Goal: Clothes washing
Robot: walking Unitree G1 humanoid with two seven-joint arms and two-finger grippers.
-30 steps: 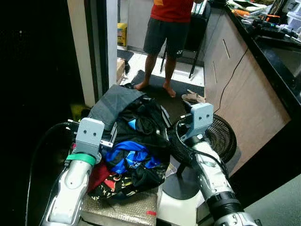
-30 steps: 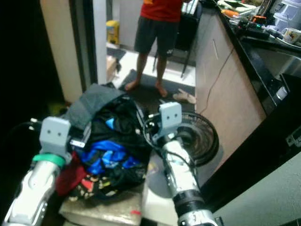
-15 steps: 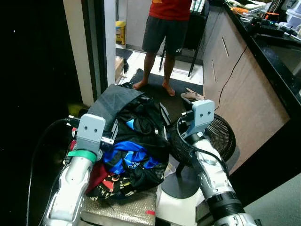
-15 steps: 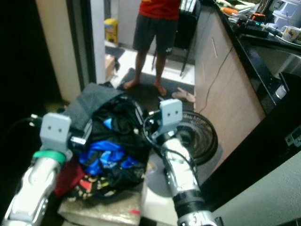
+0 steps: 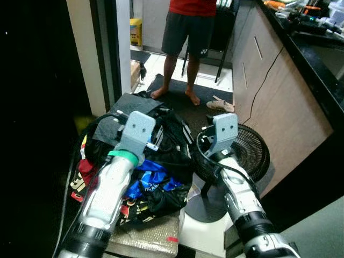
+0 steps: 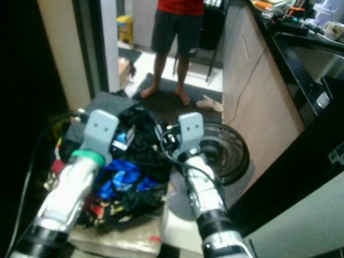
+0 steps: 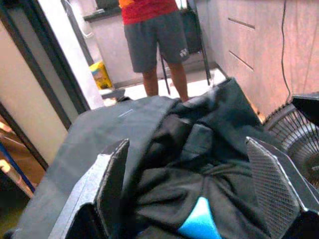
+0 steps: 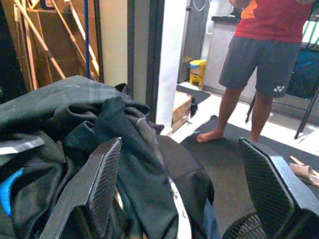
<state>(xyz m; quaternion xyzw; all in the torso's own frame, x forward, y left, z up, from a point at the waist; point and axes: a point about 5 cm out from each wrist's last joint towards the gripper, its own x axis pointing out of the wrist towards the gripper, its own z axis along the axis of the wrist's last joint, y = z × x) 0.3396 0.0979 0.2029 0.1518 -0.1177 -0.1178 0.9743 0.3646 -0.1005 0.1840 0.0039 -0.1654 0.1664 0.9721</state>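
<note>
A clean-edged blue patch [image 7: 200,222] lies flush among the soft black folds, so the black garment [image 7: 172,194] should carry the patch up with it when the robot lifts.
A heap of clothes [image 5: 156,177] lies on a low wrapped stool [image 5: 148,242] in front of me: black garments, a blue jersey, red patterned fabric, and a grey garment [image 5: 115,121] on the far side. My left gripper [image 7: 194,174] hangs open just above the black and grey clothes, with nothing between its fingers [image 7: 107,189]. Near the pile's right edge, by the fan, my right gripper [image 8: 182,189] is open too, with dark clothes under it.
A black floor fan [image 5: 242,156] stands right of the pile on a round base. A person [image 5: 191,27] stands barefoot on a dark mat beyond. Slippers [image 5: 220,105] lie by the wooden cabinets [image 5: 269,80]. A door frame [image 5: 107,54] rises at left.
My left arm has swung to the right and forward, from the pile's left side to above it. The right arm has stayed about where it was. The camera shifted slightly.
</note>
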